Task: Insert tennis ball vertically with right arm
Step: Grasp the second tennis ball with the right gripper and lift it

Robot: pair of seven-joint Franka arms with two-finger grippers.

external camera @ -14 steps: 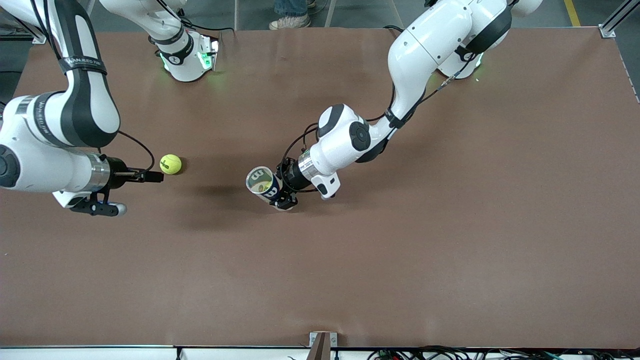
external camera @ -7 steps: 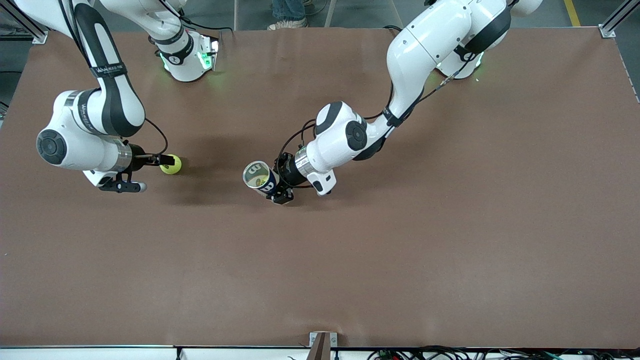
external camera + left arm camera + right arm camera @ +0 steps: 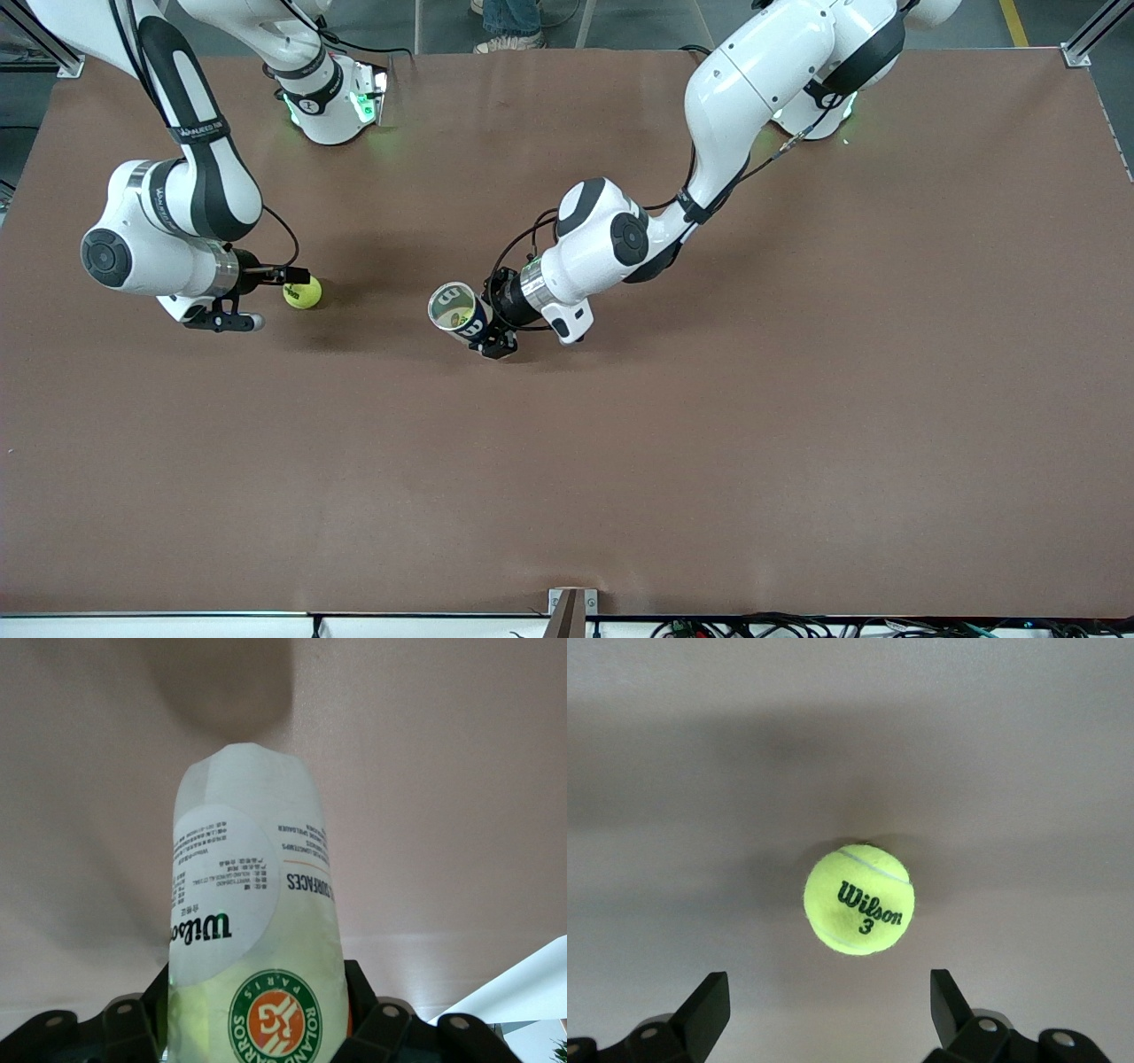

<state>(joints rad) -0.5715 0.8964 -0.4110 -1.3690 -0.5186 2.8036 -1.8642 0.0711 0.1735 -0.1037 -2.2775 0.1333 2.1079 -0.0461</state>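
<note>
The tennis ball (image 3: pixel 305 294) will fall all the way in when I put it in, because the can's opening (image 3: pixel 453 307) has empty space below its rim.
A yellow Wilson tennis ball (image 3: pixel 302 292) lies on the brown table (image 3: pixel 709 425) toward the right arm's end. My right gripper (image 3: pixel 285 285) is open and empty, right beside the ball. In the right wrist view the ball (image 3: pixel 859 899) sits just ahead of the open gripper (image 3: pixel 830 1005), centred between the fingers and untouched. My left gripper (image 3: pixel 486 322) is shut on a clear tennis ball can (image 3: pixel 456 312), held tilted over the table's middle with its open mouth up toward the front camera. The can (image 3: pixel 252 921) fills the left wrist view, clamped in the gripper (image 3: pixel 257 1028).
The two arm bases (image 3: pixel 332 106) stand along the table edge farthest from the front camera. A bracket (image 3: pixel 571 607) sits at the nearest edge. The left arm's elbow (image 3: pixel 611 235) is up near the table's far edge.
My right arm has swung in toward the ball, bringing the open gripper up to it. My left gripper has shifted the can slightly toward the right arm's end.
</note>
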